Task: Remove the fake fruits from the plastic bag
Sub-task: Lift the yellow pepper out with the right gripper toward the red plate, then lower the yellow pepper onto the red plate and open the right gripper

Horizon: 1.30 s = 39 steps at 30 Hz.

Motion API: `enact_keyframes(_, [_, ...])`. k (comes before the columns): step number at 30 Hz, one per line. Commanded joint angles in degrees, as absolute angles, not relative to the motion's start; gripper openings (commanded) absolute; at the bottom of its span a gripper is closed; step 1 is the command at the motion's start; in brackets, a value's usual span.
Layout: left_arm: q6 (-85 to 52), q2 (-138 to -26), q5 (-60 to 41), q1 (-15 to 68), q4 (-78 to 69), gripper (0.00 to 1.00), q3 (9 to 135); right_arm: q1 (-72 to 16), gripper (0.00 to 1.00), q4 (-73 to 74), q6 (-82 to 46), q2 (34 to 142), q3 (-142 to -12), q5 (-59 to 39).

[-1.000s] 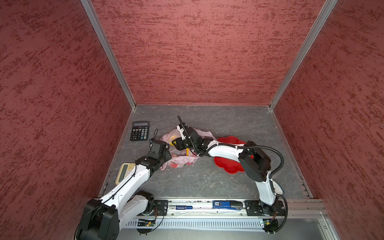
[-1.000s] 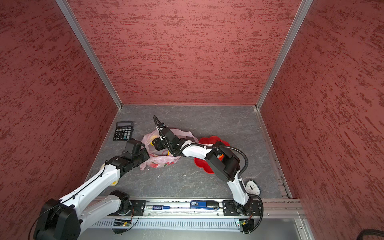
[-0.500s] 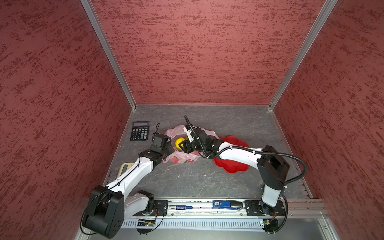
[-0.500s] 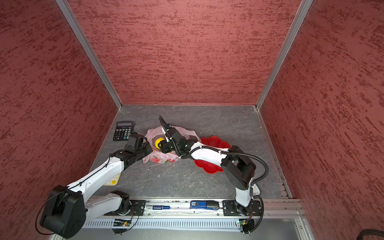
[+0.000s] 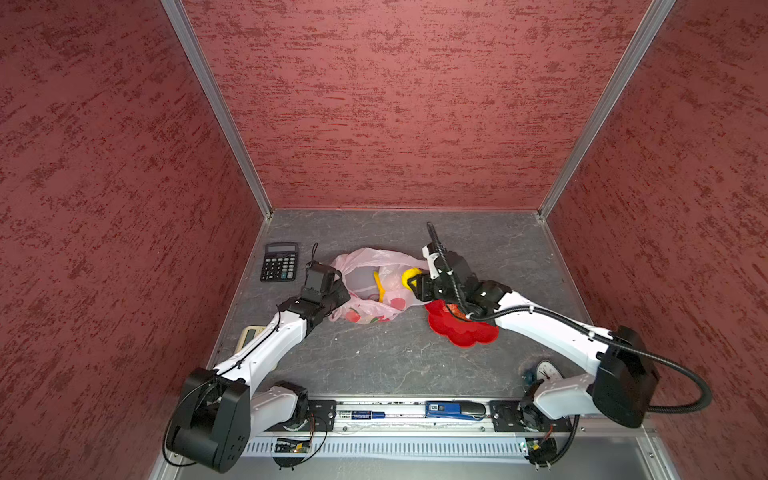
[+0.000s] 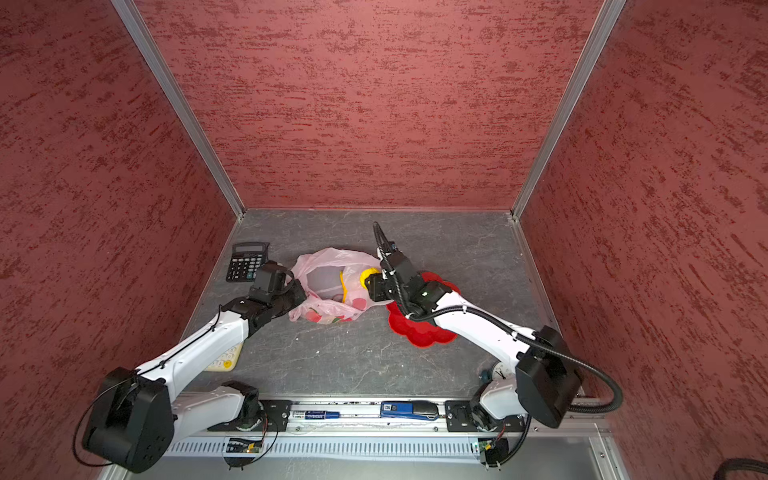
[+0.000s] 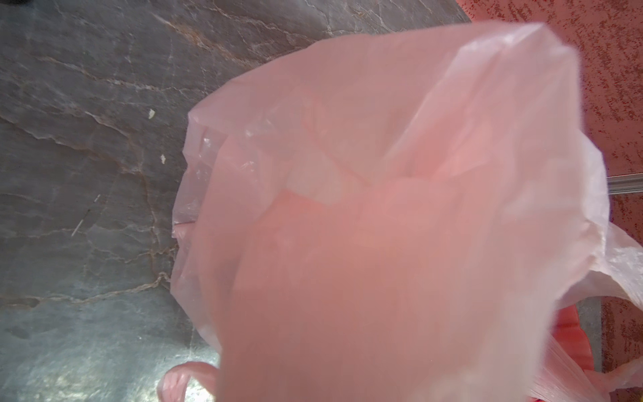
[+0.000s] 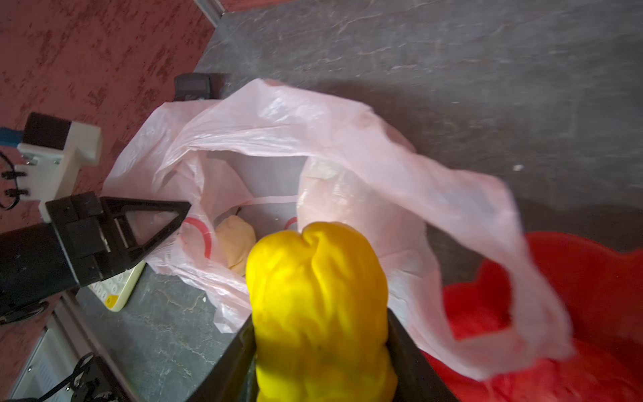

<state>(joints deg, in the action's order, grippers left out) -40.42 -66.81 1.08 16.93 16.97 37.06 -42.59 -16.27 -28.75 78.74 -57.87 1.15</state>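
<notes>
The yellow fruit point(image 6: 368, 277) is hanging free above the plastic bag. My right gripper keeps carrying it along until it gets to the red dish's open back part point(image 6: 439, 281).
The pale-pink plastic bag point(image 5: 365, 259) point(image 6: 328, 257) lies open at mid-table, and its film fills the left wrist view point(image 7: 382, 209). My left gripper point(image 5: 338, 286) point(image 6: 297, 291) point(image 8: 184, 209) is shut on the bag's left edge. My right gripper point(image 5: 415, 282) point(image 6: 372, 284) point(image 8: 318, 348) is shut on a lumpy yellow fruit point(image 5: 410, 275) point(image 6: 367, 275) point(image 8: 318, 289), just outside the bag's right side. A bag handle point(image 8: 504, 243) hangs beside it. Inside the bag lie a banana point(image 5: 377, 282) point(image 6: 341, 282) and a cream fruit point(image 8: 236, 240). Reddish shapes show through the film.
A red flower-shaped dish point(image 5: 461, 332) point(image 6: 424, 332) point(image 8: 591, 278) sits under the right wrist. A black calculator point(image 5: 279, 262) point(image 6: 246, 262) lies back left, a cream one point(image 5: 249, 334) point(image 6: 226, 359) point(image 8: 118, 289) lies under the left arm, and a small clock point(image 5: 544, 370) point(image 6: 500, 370) is front right.
My right gripper has pulled back to the right, out of the bag's mouth, with the yellow fruit in it. The left gripper has kept hold of the bag's edge and shifted slightly.
</notes>
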Motion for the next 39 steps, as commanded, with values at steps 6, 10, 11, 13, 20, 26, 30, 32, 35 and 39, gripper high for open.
enact_keyframes(6, [-40.5, -65.7, -0.1, 16.5, 14.8, 0.0, 36.2, -34.3, 0.24, -28.0, -26.6, 70.5, -54.6, 6.8])
enact_keyframes(10, [-40.5, -65.7, -0.1, 16.6, 14.9, 0.0, 36.2, -30.6, 0.24, -28.9, -26.3, 68.3, -52.5, 7.2])
enact_keyframes(11, [-40.5, -65.7, 0.0, 16.6, 14.9, 0.0, 36.3, -29.7, 0.24, -29.0, -26.2, 68.0, -52.0, 7.1])
enact_keyframes(13, [-40.5, -65.6, -0.1, 16.7, 14.9, 0.0, 36.2, -28.2, 0.24, -28.9, -26.0, 68.1, -51.1, 6.8])
enact_keyframes(20, [-40.6, -65.7, 0.0, 17.0, 14.8, 0.0, 36.0, -23.8, 0.24, -24.4, -25.2, 69.9, -48.0, 6.5])
enact_keyframes(26, [-40.7, -66.0, 0.1, 17.4, 14.8, 0.0, 36.0, -20.7, 0.24, -20.3, -21.8, 75.3, -49.6, 5.3])
enact_keyframes(30, [-40.7, -65.4, 0.4, 17.7, 15.3, 0.0, 35.9, -19.9, 0.23, -18.7, -20.5, 78.6, -50.4, 4.6])
enact_keyframes(32, [-40.6, -65.1, 0.6, 17.8, 15.7, 0.0, 36.1, -19.8, 0.23, -18.3, -20.2, 79.4, -50.4, 4.5])
enact_keyframes(35, [-40.2, -65.0, 0.6, 17.8, 16.3, 0.0, 36.4, -19.7, 0.23, -17.5, -20.0, 80.1, -50.0, 4.1])
enact_keyframes(39, [-39.6, -64.8, 0.1, 17.8, 16.8, 0.0, 36.8, -19.7, 0.26, -17.3, -19.9, 81.3, -49.4, 4.1])
